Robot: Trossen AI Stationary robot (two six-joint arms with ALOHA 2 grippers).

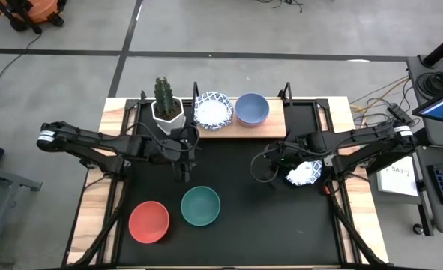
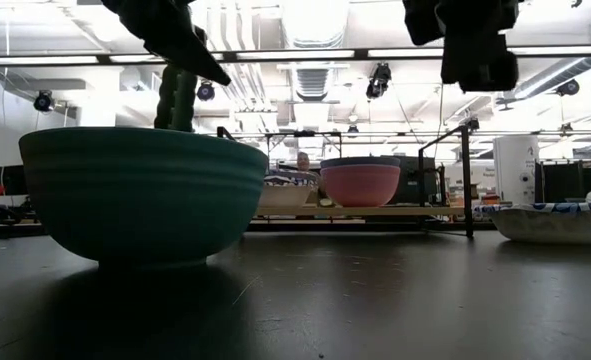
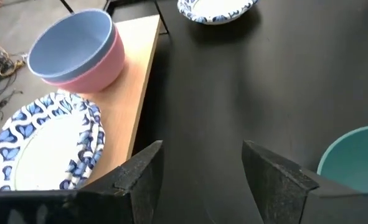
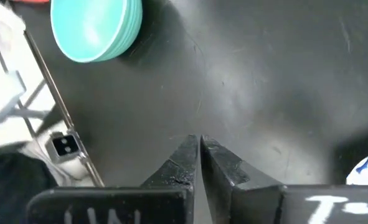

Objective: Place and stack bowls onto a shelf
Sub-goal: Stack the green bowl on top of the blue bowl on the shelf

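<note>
My gripper will stack the green bowl (image 1: 200, 206). The bowl will nest with its rim raised, because the blue bowl's rim (image 3: 98, 60) stands above the pink bowl.
The wooden shelf (image 1: 270, 124) lies at the table's far side. On it stand a stack of white bowls with blue patterned rims (image 1: 212, 110) (image 3: 40, 146) and a blue bowl nested in a pink bowl (image 1: 252, 109) (image 3: 78, 46). A green bowl (image 1: 201, 206) and a red bowl (image 1: 149, 222) stand on the black mat near the front. One more patterned bowl (image 1: 305, 173) stands on the mat, partly under my right arm. My left gripper (image 1: 185, 169) (image 3: 202, 168) is open and empty above the mat, just in front of the shelf. My right gripper (image 1: 277, 160) (image 4: 200, 155) is shut and empty above the mat, left of that patterned bowl.
A cactus in a white faceted pot (image 1: 167, 106) stands at the shelf's left end, close behind my left gripper. Thin black posts (image 1: 286, 91) rise at the shelf's corners. The black mat (image 1: 243, 225) covers most of the table.
</note>
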